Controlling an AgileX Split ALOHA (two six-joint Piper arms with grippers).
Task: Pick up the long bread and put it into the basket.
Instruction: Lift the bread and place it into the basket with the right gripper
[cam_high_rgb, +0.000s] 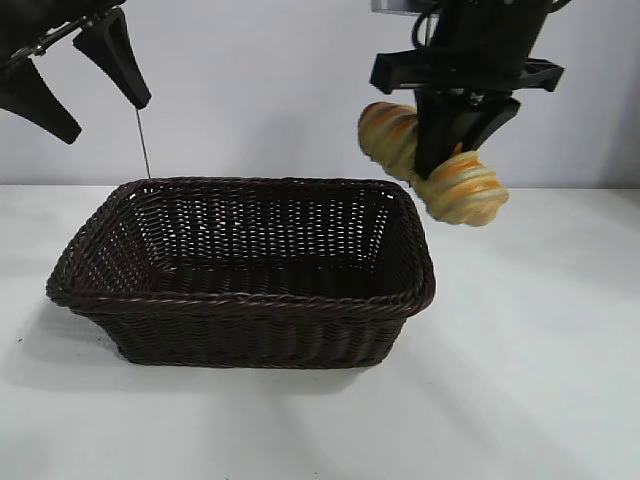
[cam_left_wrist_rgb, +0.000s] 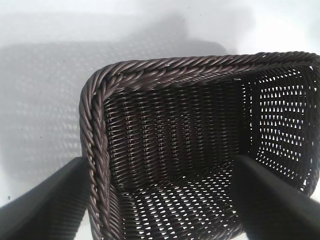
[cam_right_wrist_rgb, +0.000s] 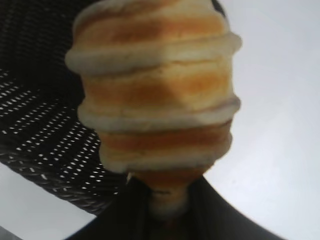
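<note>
I can see that the basket (cam_high_rgb: 275, 235) is empty and my right gripper holds the long bread's middle (cam_high_rgb: 447, 180), so I should keep moving inward and down until both ends of the bread are inside.
The long bread (cam_high_rgb: 470, 190), golden with browner ridges, hangs tilted in the air above the right end of the basket (cam_high_rgb: 240, 300). My right gripper (cam_high_rgb: 440, 160) is shut on its middle. The right wrist view shows the long bread (cam_right_wrist_rgb: 155, 90) filling the frame between the dark fingers (cam_right_wrist_rgb: 125, 210), with the basket (cam_right_wrist_rgb: 45, 145) below to one side. The dark-brown wicker basket stands on the white table with nothing inside it. My left gripper (cam_high_rgb: 95, 85) is open, raised above the basket's left end. Its wrist view looks down into the basket (cam_left_wrist_rgb: 165, 150) between its fingers (cam_left_wrist_rgb: 45, 205).
The white table (cam_high_rgb: 540, 360) spreads around the basket. A pale wall rises behind it. A thin rod (cam_high_rgb: 143, 145) hangs down near the basket's back left corner.
</note>
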